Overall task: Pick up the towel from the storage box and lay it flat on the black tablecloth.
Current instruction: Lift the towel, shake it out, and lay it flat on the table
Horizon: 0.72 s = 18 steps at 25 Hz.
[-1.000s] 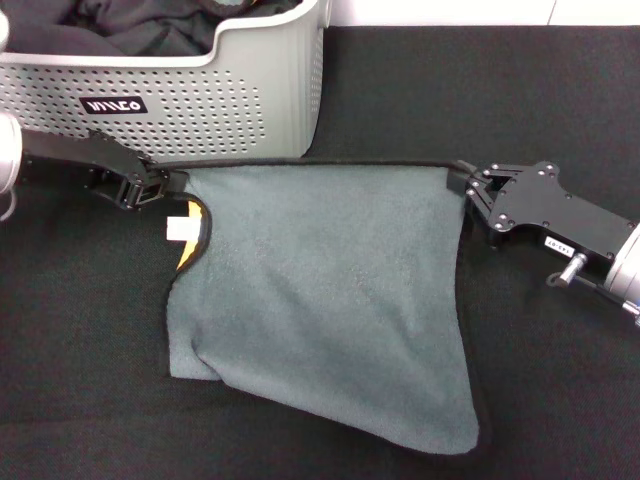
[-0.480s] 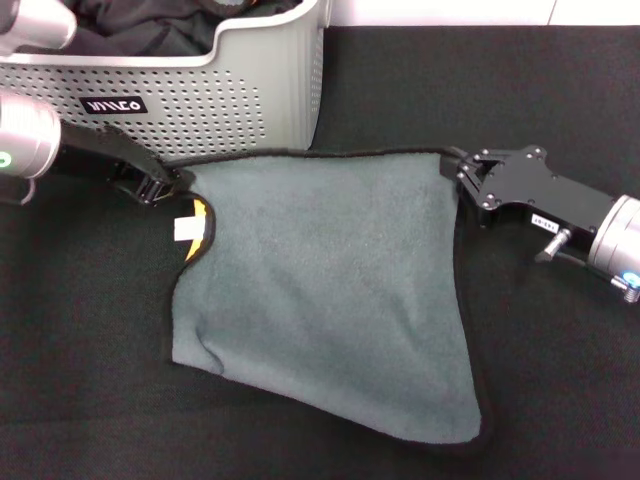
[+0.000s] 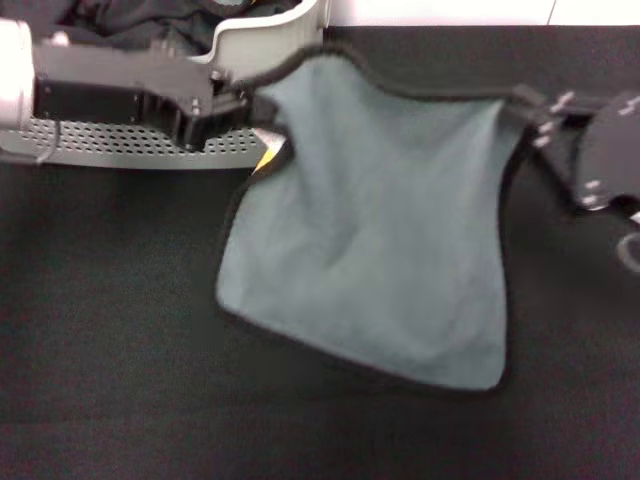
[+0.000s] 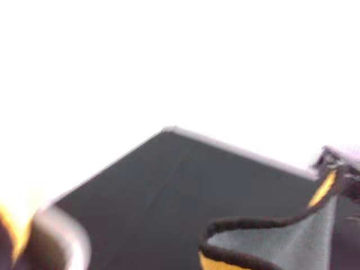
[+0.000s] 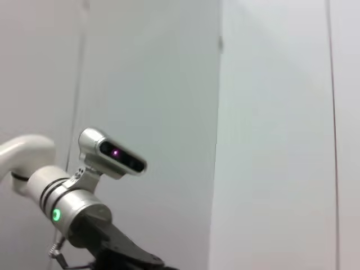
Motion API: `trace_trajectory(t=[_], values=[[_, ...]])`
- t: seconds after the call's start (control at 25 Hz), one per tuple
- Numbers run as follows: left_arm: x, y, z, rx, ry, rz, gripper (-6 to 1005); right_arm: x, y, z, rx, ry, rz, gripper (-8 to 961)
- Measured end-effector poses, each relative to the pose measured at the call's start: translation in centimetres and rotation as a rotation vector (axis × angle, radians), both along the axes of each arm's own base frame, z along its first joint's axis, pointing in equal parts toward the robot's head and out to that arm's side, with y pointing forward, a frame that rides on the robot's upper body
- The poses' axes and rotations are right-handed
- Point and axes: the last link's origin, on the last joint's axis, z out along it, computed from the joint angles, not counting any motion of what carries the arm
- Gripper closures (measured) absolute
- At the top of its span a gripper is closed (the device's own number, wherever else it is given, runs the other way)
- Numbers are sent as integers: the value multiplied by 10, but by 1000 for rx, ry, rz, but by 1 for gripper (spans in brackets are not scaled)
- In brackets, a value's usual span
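The towel's top edge [image 3: 335, 50] is bowed beside the storage box, so my grippers should move back over the tablecloth before the box [image 3: 170, 215] and spread the towel's corners before they lower it.
The grey-green towel [image 3: 370, 220] hangs stretched between my two grippers, lifted above the black tablecloth [image 3: 100, 350]. My left gripper [image 3: 238, 100] is shut on its top left corner, in front of the storage box [image 3: 270, 30]. A bit of yellow reverse and the white tag show just below that corner. My right gripper [image 3: 527, 108] is shut on the top right corner. The towel's lower edge droops toward the cloth. The left wrist view shows the towel's black-stitched edge [image 4: 264, 225] over the tablecloth [image 4: 169, 191].
The pale grey storage box stands at the back left with black garments [image 3: 120, 20] inside. The right wrist view shows only a pale wall and my left arm [image 5: 73, 208]. The tablecloth spreads wide in front of and beside the towel.
Both grippers have risen with the towel's top corners. The towel has gone from lying on the tablecloth to hanging, and it has shifted to the right and toward the back.
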Motion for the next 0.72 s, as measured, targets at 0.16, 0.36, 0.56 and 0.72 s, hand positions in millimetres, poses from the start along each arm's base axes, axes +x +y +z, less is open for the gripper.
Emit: trace_trajectory(t=[0.16,0.36,0.56,0.72], values=[[29,-11,17,36,-127,-122,995,-3,-15,32,166,-29,57,875],[40,-23,20,-26,-157,-211,995,-3,-33,47,150,4,113,873],[17,-59,18,-125,-151,-255,994,4,-73,32,28,-19,177,871],[-4,-88,31,-105,-100,-288,995,4,-107,34,4,-27,219,870]])
